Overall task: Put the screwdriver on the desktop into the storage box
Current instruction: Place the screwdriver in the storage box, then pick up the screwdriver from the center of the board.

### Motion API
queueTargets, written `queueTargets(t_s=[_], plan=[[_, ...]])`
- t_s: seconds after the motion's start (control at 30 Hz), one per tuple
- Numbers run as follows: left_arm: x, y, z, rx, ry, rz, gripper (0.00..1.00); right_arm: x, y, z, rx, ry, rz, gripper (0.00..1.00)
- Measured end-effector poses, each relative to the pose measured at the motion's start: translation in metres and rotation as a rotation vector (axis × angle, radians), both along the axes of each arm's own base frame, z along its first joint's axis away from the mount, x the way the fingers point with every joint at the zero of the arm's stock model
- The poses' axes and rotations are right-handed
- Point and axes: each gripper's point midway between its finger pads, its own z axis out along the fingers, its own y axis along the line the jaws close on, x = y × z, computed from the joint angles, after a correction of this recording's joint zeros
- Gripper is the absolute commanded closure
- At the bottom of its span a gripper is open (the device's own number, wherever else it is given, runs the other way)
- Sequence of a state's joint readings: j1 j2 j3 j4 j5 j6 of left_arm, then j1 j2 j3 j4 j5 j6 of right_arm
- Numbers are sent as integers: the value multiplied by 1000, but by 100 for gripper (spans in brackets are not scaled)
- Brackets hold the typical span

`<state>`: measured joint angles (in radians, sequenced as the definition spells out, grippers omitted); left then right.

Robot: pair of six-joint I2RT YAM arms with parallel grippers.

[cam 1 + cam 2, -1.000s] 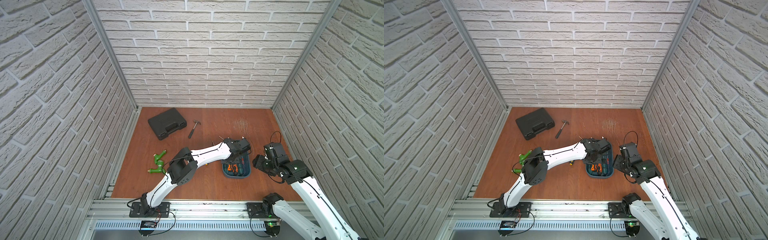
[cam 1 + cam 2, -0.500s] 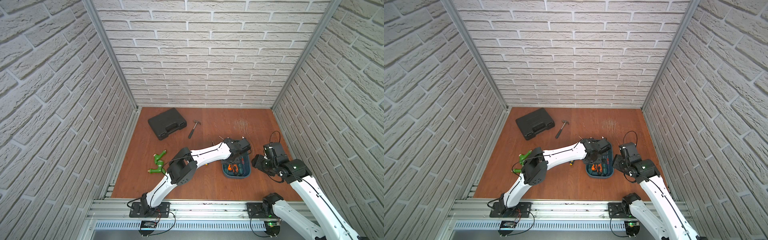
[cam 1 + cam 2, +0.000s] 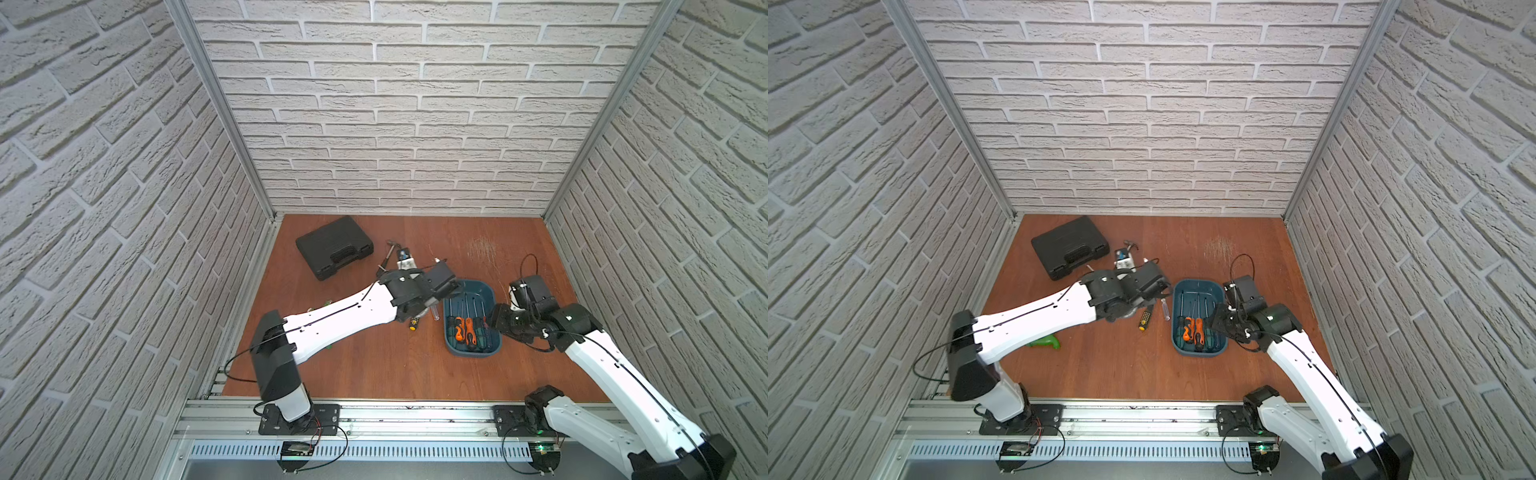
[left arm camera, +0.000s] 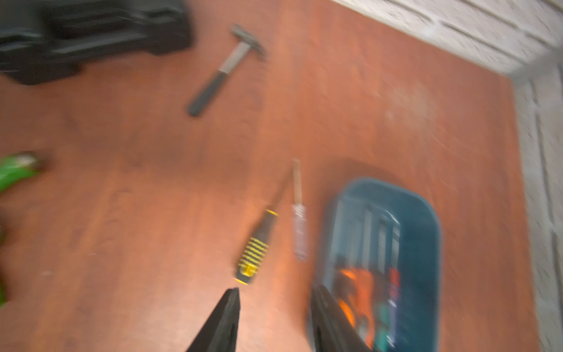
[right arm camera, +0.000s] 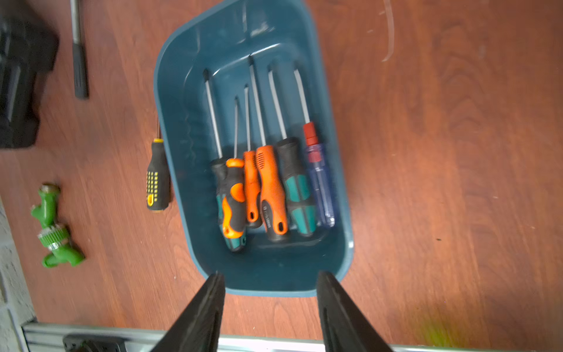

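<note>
The black-and-yellow screwdriver [image 3: 1147, 313] is under my left gripper, so next my left gripper moves away first. My right gripper should then take the yellow-dotted handle [image 3: 1144, 321] into the storage box.
On the reddish-brown desktop [image 3: 374, 365] a black-and-yellow screwdriver [image 4: 256, 250] lies just left of the teal storage box [image 3: 469, 291]. A clear-handled screwdriver [image 4: 299, 231] lies between the two. Both also show in a top view: the black-and-yellow screwdriver [image 3: 1145, 320] and the clear-handled screwdriver [image 3: 1165, 309]. Several screwdrivers [image 5: 268, 183] rest side by side inside the storage box [image 5: 243, 39]. My left gripper [image 4: 275, 289] hangs open and empty above the desktop, near the yellow handle's end. My right gripper [image 5: 271, 274] is open and empty, above the box's near rim.
A black tool case [image 3: 332, 251] sits at the back left with a hammer [image 4: 225, 70] beside it. A green fitting [image 5: 53, 228] lies on the left of the board. A pale scratched patch [image 3: 482, 249] marks the back right. Brick walls close in three sides.
My left wrist has swung left, off the box and over the two loose screwdrivers. The right arm has moved left, to the box's edge.
</note>
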<state>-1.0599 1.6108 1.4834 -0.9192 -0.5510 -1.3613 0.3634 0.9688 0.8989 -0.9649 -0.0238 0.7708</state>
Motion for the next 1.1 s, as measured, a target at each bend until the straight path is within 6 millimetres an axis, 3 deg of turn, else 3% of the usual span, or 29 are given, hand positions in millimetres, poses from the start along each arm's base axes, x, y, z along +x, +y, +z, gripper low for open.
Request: queueTargets(t_s=[0.07,0.17,0.3,0.47,0.57,0.77,1.1], plan=[[-3,37,-14,24,13,79,56,7,18,5,-13,0,63,45],[-17,74,-30,44,30,149,56,19,48,12,-28,-8,144,45],[-33,104,-35,17,21,202,57,34,87,8,-64,10,224,40],[-46,132,-32,-28,-11,259,55,43,123,-12,-111,67,257,31],[-54,147,-36,-33,-11,297,50,47,140,-27,-140,100,266,30],[-67,169,-42,-31,-5,361,47,63,167,-58,-172,159,272,29],[-70,174,-43,-27,1,383,47,78,187,-96,-194,219,281,42]])
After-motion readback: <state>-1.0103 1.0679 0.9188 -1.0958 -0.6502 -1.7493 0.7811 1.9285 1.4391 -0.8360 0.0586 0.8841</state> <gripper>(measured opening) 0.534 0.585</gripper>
